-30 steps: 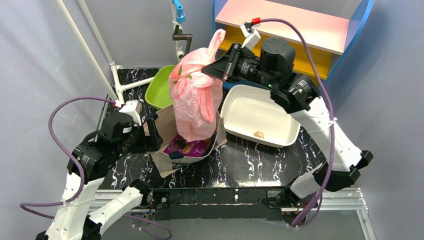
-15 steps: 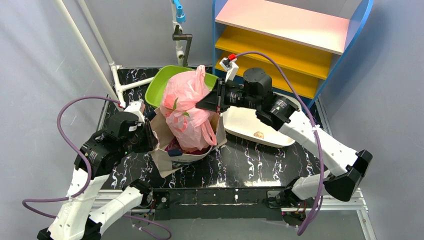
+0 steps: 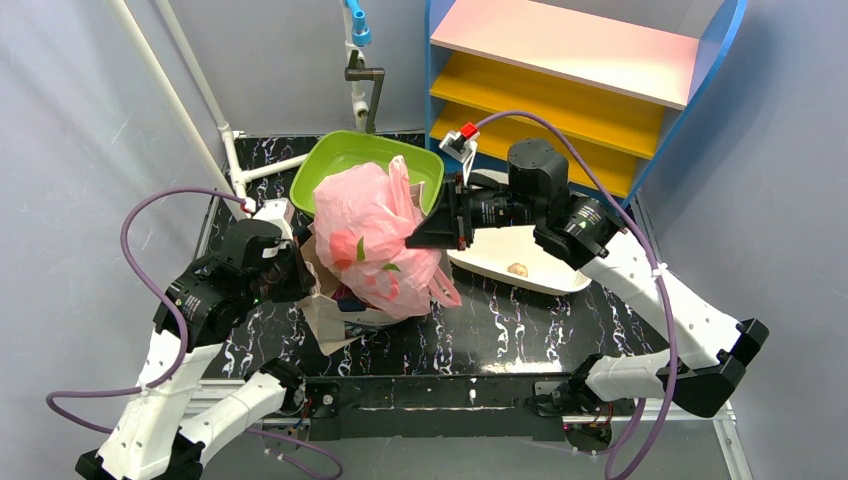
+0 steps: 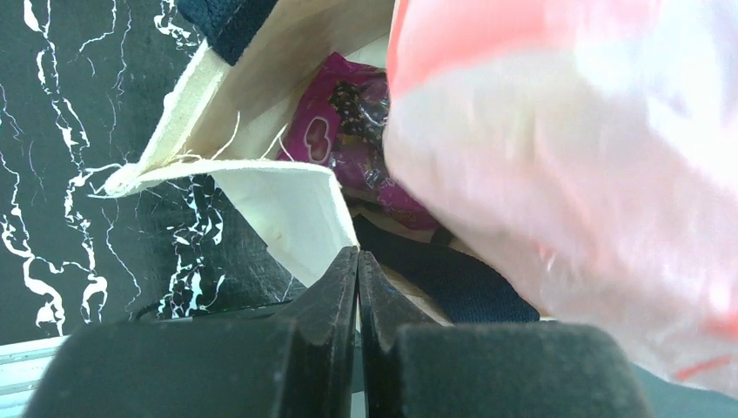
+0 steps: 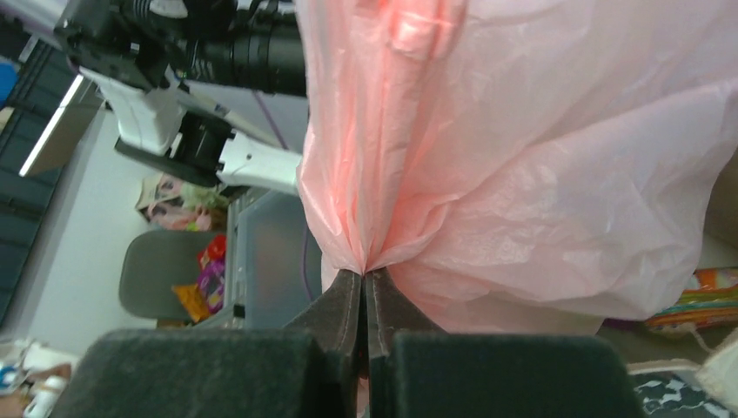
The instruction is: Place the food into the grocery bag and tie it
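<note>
Next, I will hold the pink grocery bag's gathered fold over the beige tote with my right gripper and lower the bag inside, because the bag is still hanging above the tote's opening.
The pink grocery bag (image 3: 370,225) hangs bunched and tilted over the beige canvas tote (image 3: 325,318). My right gripper (image 3: 412,243) is shut on a gathered fold of the grocery bag (image 5: 522,157), and its jaws (image 5: 364,272) pinch the plastic at their tips. My left gripper (image 3: 303,272) is shut at the tote's left rim. In the left wrist view its tips (image 4: 357,252) meet right at the edge of the tote's pale flap (image 4: 287,209); I cannot tell whether cloth is pinched. The food is mostly hidden, but the bag's plastic (image 4: 566,174) clearly shows green leaves.
A purple snack packet (image 4: 348,131) lies inside the tote. A green basin (image 3: 350,155) sits behind the bag. A white tray (image 3: 545,275) to the right holds one small brown piece (image 3: 517,269). A blue shelf unit (image 3: 560,60) stands at the back right, white pipes (image 3: 200,110) at the back left.
My right gripper has carried the pink bag down and toward the near left, from high over the tote to slumped on it. My left gripper has shut at the tote's rim.
</note>
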You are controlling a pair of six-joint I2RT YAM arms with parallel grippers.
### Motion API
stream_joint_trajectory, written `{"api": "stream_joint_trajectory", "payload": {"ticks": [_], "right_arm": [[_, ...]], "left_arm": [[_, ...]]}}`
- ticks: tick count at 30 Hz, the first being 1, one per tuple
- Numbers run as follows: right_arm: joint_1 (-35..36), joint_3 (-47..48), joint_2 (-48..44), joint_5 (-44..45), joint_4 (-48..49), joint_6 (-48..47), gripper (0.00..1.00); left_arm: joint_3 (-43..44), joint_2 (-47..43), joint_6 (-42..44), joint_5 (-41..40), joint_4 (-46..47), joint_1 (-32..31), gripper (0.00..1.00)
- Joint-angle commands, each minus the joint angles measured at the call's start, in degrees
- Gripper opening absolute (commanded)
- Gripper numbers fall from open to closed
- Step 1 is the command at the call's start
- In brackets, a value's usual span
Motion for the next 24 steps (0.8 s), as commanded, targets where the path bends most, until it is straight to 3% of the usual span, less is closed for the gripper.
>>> {"api": "stream_joint_trajectory", "payload": {"ticks": [1,5,9,10,12,17,20,24], "right_arm": [[0.1,1.4,-0.1,-9.9,-5.0,-1.7,0.01],[0.1,0.6,4.1,-13.5,-5.8,-0.8,0.01],[-0.2,7.5,14.0,-19.5,-13.3,-1.4,0.01],[-0.1,9.8,15.5,-20.2,-16.3,-2.3,0.01],[0.0,13.8,19.0,-20.9,-22.9,-5.5,0.01],[-0.2,18.2,20.5,-14.8,-33.5,-12.2,0.01],[-0.2,20.1,21.9,-14.9,-38.8,-14.4,0.01],[-0.1,21.4,22.8,-15.0,-43.4,-16.1,0.01]], "left_arm": [[-0.3,0.2,0.9,-0.8,-1.3,-0.2,0.0],[0.9,0.7,1.0,-0.3,-1.5,-0.2,0.0],[5.3,1.9,2.1,-0.4,-3.5,-0.2,0.0],[7.2,2.4,2.5,-0.7,-4.2,-0.2,0.03],[11.7,3.9,4.0,-1.8,-5.7,-0.2,0.19],[22.8,8.7,7.9,-4.4,-6.4,-0.2,0.48],[25.3,11.6,10.9,-4.2,-3.3,-0.2,0.56],[23.8,15.1,12.4,-0.9,2.8,-0.2,0.58]]}}
